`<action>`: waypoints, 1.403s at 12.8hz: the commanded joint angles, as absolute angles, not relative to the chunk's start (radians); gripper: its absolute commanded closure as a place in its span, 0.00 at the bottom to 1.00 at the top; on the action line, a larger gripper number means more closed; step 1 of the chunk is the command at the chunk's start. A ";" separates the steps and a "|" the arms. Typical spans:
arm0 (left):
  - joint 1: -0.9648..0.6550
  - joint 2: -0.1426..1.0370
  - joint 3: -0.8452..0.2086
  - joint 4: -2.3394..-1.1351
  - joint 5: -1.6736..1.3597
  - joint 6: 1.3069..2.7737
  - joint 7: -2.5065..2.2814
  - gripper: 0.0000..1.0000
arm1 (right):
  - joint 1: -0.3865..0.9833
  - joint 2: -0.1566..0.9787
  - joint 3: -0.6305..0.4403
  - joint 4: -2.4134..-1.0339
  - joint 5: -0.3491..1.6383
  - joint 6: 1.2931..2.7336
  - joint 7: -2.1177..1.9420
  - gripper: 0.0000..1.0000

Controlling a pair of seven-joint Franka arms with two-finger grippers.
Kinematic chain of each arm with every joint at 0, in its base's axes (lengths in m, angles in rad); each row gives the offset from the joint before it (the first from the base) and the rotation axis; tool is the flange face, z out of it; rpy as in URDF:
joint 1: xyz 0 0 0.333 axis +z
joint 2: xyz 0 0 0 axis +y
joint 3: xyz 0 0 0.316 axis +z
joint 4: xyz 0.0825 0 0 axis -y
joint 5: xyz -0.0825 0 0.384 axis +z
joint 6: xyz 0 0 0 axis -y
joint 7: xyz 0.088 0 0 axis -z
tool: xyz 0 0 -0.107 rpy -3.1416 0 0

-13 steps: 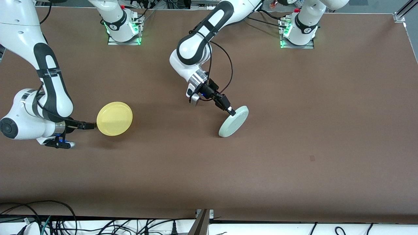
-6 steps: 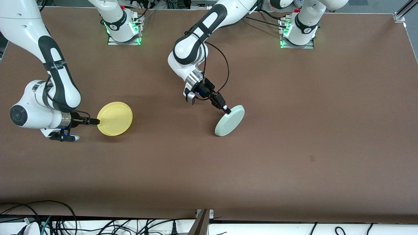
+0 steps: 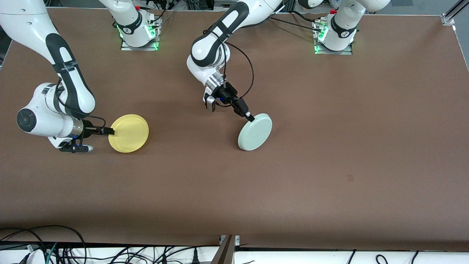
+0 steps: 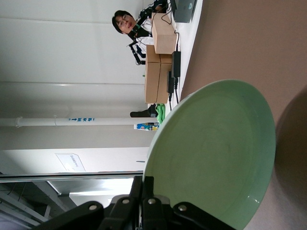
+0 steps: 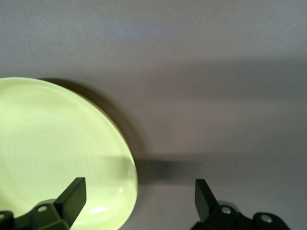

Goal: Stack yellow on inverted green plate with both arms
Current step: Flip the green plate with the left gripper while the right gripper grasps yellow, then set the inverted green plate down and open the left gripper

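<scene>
The yellow plate [image 3: 128,134] looks about as wide as the green plate [image 3: 255,132]. It will cover everything but a thin green rim when I stack it.
The yellow plate [image 3: 129,133] lies flat on the brown table toward the right arm's end; in the right wrist view the yellow plate [image 5: 53,153] fills one side. My right gripper [image 3: 109,131] is open at its rim, one finger [image 5: 74,191] over the plate and the other above bare table, as the right gripper [image 5: 139,191] straddles the edge. The pale green plate [image 3: 255,131] stands tilted near the table's middle. My left gripper [image 3: 250,118] is shut on its upper rim. In the left wrist view the green plate [image 4: 216,158] rises from the left gripper [image 4: 147,184].
The two arm bases [image 3: 138,33] [image 3: 335,35] stand at the table's edge farthest from the front camera. Cables [image 3: 55,245] hang along the nearest edge. A small dark mark [image 3: 350,178] sits on the table toward the left arm's end.
The left gripper has carried the green plate a little toward the right arm's end, and the plate shows more of its face. The right gripper has moved in over the yellow plate's rim.
</scene>
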State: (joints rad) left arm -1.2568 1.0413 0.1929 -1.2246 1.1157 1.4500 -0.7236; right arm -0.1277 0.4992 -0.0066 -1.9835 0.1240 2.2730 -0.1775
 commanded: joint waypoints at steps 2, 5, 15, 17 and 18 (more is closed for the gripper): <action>-1.304 1.066 0.196 -1.197 1.118 1.431 -0.738 0.93 | -0.144 0.479 0.005 -2.034 0.280 2.301 -0.337 0.00; -1.325 1.066 0.187 -1.189 1.082 1.442 -0.780 0.34 | -0.144 0.483 0.005 -2.031 0.298 2.301 -0.354 0.00; -1.316 1.057 0.109 -1.164 0.884 1.610 -1.242 0.00 | -0.146 0.495 0.003 -2.028 0.298 2.284 -0.388 0.93; -1.304 1.057 0.109 -1.135 0.842 1.685 -1.301 0.00 | -0.146 0.495 0.003 -2.026 0.298 2.272 -0.391 1.00; -1.298 1.054 0.109 -1.129 0.818 1.719 -1.337 0.00 | -0.144 0.495 0.005 -2.026 0.298 2.270 -0.390 1.00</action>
State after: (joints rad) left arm -1.3152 1.0553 0.1101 -1.1687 0.8701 1.6732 -1.2812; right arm -0.1308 0.5038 -0.0055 -2.0143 0.2759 2.2817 -0.3590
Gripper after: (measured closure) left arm 0.000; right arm 0.982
